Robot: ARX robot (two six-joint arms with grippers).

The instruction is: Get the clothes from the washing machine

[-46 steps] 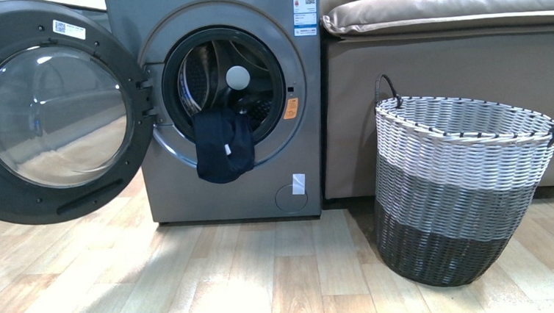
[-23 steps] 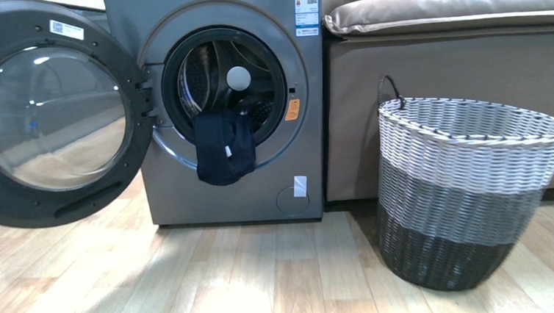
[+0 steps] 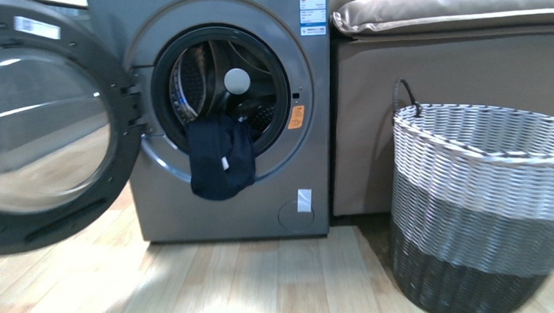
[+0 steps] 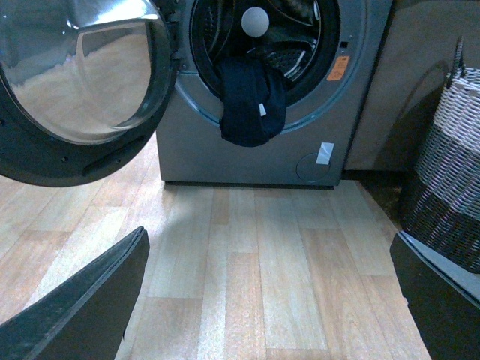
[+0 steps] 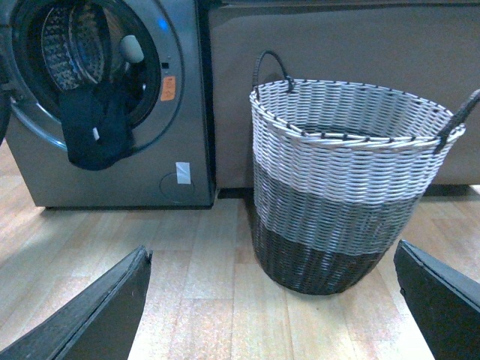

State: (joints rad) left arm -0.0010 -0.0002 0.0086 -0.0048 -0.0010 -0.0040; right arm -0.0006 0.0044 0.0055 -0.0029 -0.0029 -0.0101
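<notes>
The navy clothes will come out as one bundle and leave the drum empty when the robot pulls, because clear drum metal shows behind them.
The grey washing machine (image 3: 269, 194) stands ahead with its round door (image 3: 33, 129) swung open to the left. The dark navy clothes (image 3: 220, 158), with a small white tag, hang out over the porthole's lower rim. They also show in the left wrist view (image 4: 251, 105) and the right wrist view (image 5: 94, 135). My left gripper (image 4: 274, 300) is open and empty above the wooden floor, well short of the machine. My right gripper (image 5: 274, 300) is open and empty, facing the basket. Neither arm shows in the front view.
A woven basket (image 3: 493, 185), white above and dark below, with two handles, stands on the floor at the right; it also shows in the right wrist view (image 5: 345, 187). A beige-brown sofa (image 3: 458, 48) stands behind it, against the machine's right side. The floor is light wood planks.
The washing machine, its door and the basket now look larger and nearer; the view has moved forward and slightly right. The clothes hang as before.
</notes>
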